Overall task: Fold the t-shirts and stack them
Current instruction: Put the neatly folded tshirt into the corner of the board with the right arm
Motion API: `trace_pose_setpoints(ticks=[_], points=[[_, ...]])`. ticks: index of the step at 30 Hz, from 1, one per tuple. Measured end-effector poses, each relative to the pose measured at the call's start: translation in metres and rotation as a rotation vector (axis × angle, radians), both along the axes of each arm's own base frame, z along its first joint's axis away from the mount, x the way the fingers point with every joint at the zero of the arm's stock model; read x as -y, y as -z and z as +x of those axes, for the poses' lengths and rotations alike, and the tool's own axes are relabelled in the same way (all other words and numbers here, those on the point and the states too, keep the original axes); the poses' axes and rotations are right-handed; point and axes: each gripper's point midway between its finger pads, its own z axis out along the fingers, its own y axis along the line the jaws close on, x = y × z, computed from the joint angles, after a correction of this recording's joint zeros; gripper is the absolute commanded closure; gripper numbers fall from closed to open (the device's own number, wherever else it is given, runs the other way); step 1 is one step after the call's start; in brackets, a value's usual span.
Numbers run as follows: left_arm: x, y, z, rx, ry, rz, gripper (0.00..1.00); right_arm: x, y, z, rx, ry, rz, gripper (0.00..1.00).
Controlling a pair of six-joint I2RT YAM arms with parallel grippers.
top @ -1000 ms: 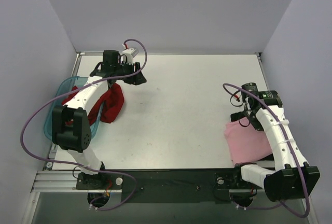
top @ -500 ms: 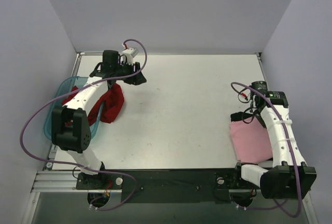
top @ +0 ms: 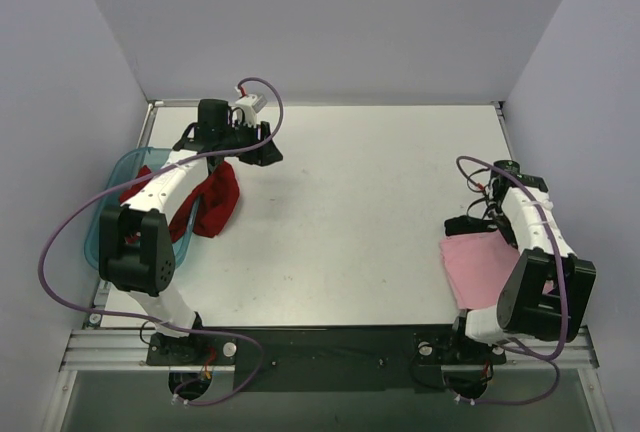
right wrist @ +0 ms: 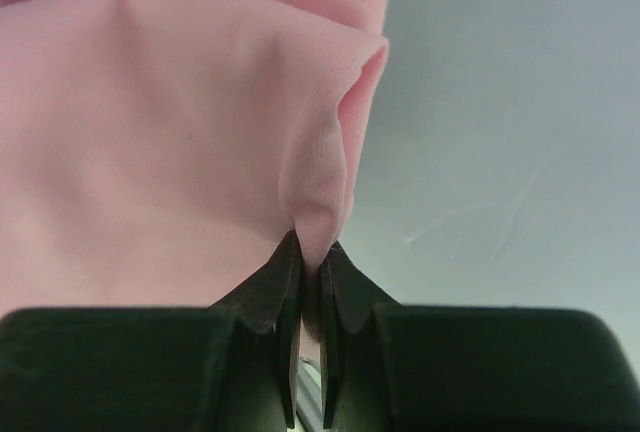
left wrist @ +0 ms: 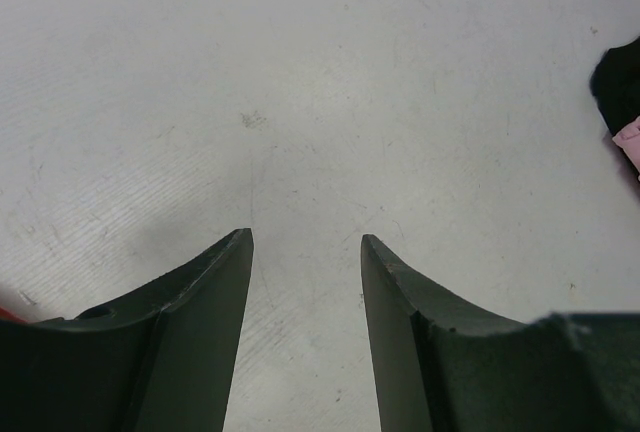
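Note:
The light pink t-shirt is over the black t-shirt (top: 467,225), so my right gripper keeps pulling the light pink t-shirt's far edge toward the side until it is flat, then lets go.
The light pink t-shirt (top: 482,267) lies folded at the table's near right. My right gripper (top: 468,224) is shut on a pinched fold at its far edge; the right wrist view shows the pink cloth (right wrist: 180,132) bunched between the tips (right wrist: 311,257). The dark red t-shirt (top: 212,200) hangs crumpled over the rim of the teal bin (top: 112,180) at the left, partly under my left arm. My left gripper (top: 268,150) is open and empty beyond it, over bare table (left wrist: 305,242). The black t-shirt shows under the pink one.
The teal bin stands against the left wall. Purple cables loop off both arms. Grey walls close the table at the left, back and right. A dark piece and a bit of pink show at the right edge of the left wrist view (left wrist: 620,82).
My right gripper has moved a little right, dragging the pink t-shirt's edge with it; the shirt now lies slightly further right. The left arm has barely moved.

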Motion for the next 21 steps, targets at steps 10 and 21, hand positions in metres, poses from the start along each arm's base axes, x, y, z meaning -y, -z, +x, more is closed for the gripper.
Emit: trace_pose_setpoints(ticks=[10,21], points=[[0.0,0.001,-0.001,-0.009,-0.005,-0.005,0.43,0.03,0.009,0.003,0.164,0.197,-0.02,1.0],[-0.001,0.001,0.0,-0.009,-0.007,-0.005,0.42,0.046,0.036,-0.007,0.188,0.366,-0.056,0.39]])
